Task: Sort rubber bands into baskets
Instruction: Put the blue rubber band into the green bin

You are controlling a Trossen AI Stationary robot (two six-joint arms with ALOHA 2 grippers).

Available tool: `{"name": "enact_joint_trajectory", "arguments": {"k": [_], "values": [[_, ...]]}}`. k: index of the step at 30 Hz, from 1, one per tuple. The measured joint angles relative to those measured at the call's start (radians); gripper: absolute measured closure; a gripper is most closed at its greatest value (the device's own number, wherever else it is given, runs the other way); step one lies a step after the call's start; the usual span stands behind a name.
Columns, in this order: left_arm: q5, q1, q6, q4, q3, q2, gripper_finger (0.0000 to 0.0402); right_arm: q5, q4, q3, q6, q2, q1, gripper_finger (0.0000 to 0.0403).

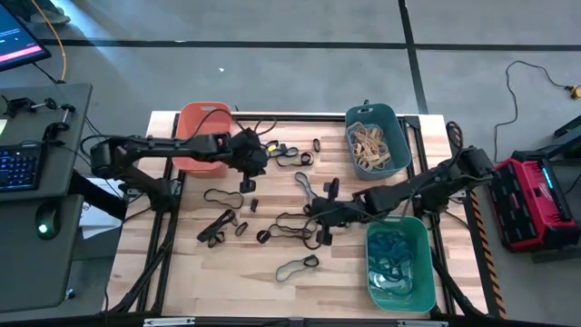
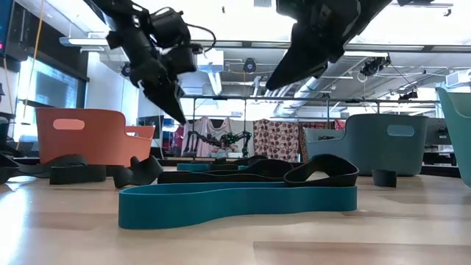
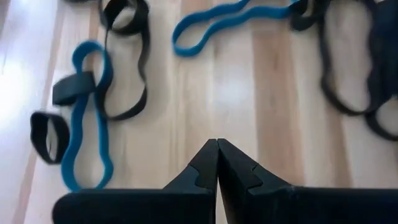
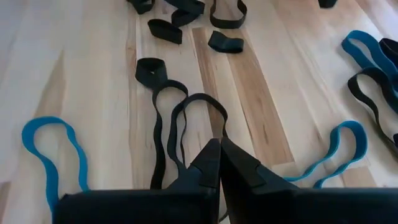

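I can see the blue loop lying by the black ring, far from the green basket, so I should pinch its end with my left gripper and hand it to my right gripper.
Many loose rubber bands, black and blue, lie flat on the wooden table, among them a blue loop near the front edge and a long black loop. The three baskets stand on the table: an orange one at the far left, a teal-blue one with tan bands at the far right, and a green one with blue bands at the near right. My left gripper hangs shut above bare wood left of centre. My right gripper hangs shut above the black loop. Neither holds anything.
Black cables run along both arms and past the orange basket. A desk with a keyboard and a mouse stands left of the table, and a red case sits on the floor to the right. Bare wood shows along the near left of the table.
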Motion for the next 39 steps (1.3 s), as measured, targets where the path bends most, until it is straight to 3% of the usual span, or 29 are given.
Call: {"name": "enact_joint_trajectory", "arguments": {"k": [18, 31, 39], "values": [[-0.122, 0.135, 0.095, -0.134, 0.173, 0.289, 0.0399, 0.119, -0.008, 0.000, 0.022, -0.005, 0.102, 0.0403], [-0.200, 0.144, 0.128, -0.103, 0.198, 0.359, 0.0301, 0.166, -0.010, 0.000, 0.048, -0.005, 0.153, 0.0403], [-0.214, 0.151, 0.194, -0.027, 0.187, 0.359, 0.0287, 0.170, -0.010, 0.000, 0.048, -0.005, 0.153, 0.0403]]}}
